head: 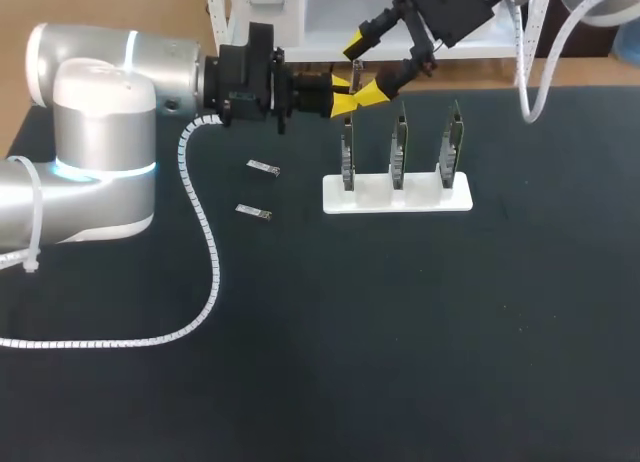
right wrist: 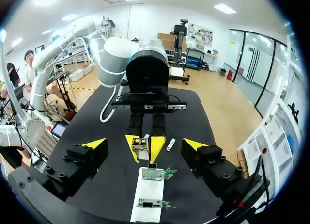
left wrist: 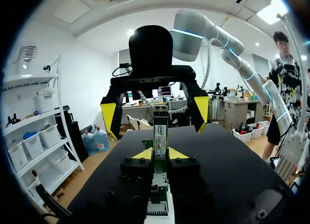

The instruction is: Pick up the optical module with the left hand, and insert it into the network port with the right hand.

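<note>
The network card [head: 347, 154] under both grippers is slotted into the white stand [head: 348, 189], so I expect it to stay standing up when I push the optical module in.
My left gripper [head: 347, 104] is shut on an optical module [head: 357, 77], a slim metal piece held just behind the left card of the stand. In the left wrist view the module [left wrist: 160, 131] sticks out from between my own fingertips [left wrist: 144, 154]. My right gripper [head: 370, 67] comes in from the far right and stands open, one finger on each side of the module without touching it. The right wrist view shows the same: the right gripper [right wrist: 144, 144] is wide open around the left gripper's tips and the module [right wrist: 140, 147]. The network cards [head: 398, 147] stand upright in a white stand [head: 420, 198].
Two more modules lie on the dark table, one nearer the stand [head: 263, 167] and one [head: 254, 213] closer to me. A white spiral cable [head: 205, 242] trails from the left arm across the table's left side. The stand's nearest card [right wrist: 154, 174] is just under both grippers.
</note>
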